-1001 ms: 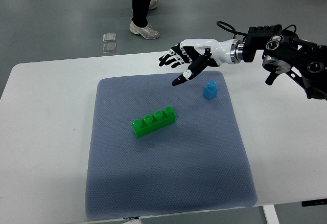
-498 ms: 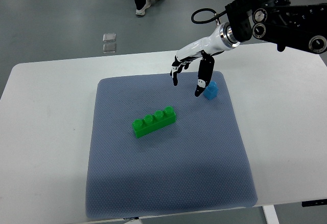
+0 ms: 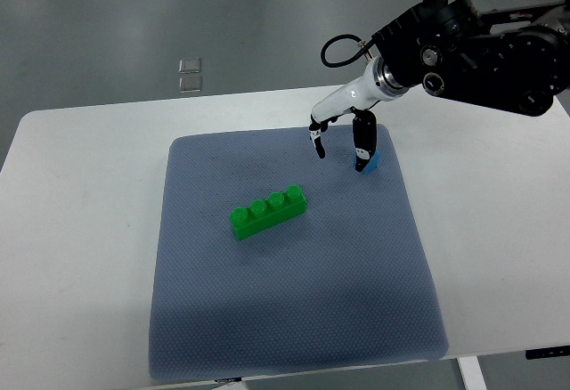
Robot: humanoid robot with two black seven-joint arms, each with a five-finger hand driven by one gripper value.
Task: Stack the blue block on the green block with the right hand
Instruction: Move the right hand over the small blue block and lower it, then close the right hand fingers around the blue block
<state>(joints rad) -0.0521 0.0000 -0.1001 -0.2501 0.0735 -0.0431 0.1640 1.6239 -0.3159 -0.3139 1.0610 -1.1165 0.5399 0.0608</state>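
I expect the green block [image 3: 269,213] to shift a little when I set the blue block on top, because the green block lies free on the open mat [image 3: 272,256].
A small blue block [image 3: 373,162] sits on the grey mat [image 3: 294,310] near its far right corner, mostly hidden behind one finger. A long green block [image 3: 268,213] with several studs lies on the mat's middle, well to the left and nearer. My right hand [image 3: 339,158] reaches in from the upper right, its fingers pointing down and spread. One fingertip [image 3: 361,163] is right against the blue block's left side; the other fingers [image 3: 317,145] hang apart further left. The block is not between them. The left arm is out of view.
The mat lies on a white table [image 3: 80,230]. Two small square items [image 3: 190,74] lie on the floor beyond the table's far edge. My right arm's black housing [image 3: 472,47] hangs above the table's far right.
My right hand has turned from reaching sideways to pointing down and has dropped beside the blue block. The person's legs at the far side have left the view. The blocks have not moved.
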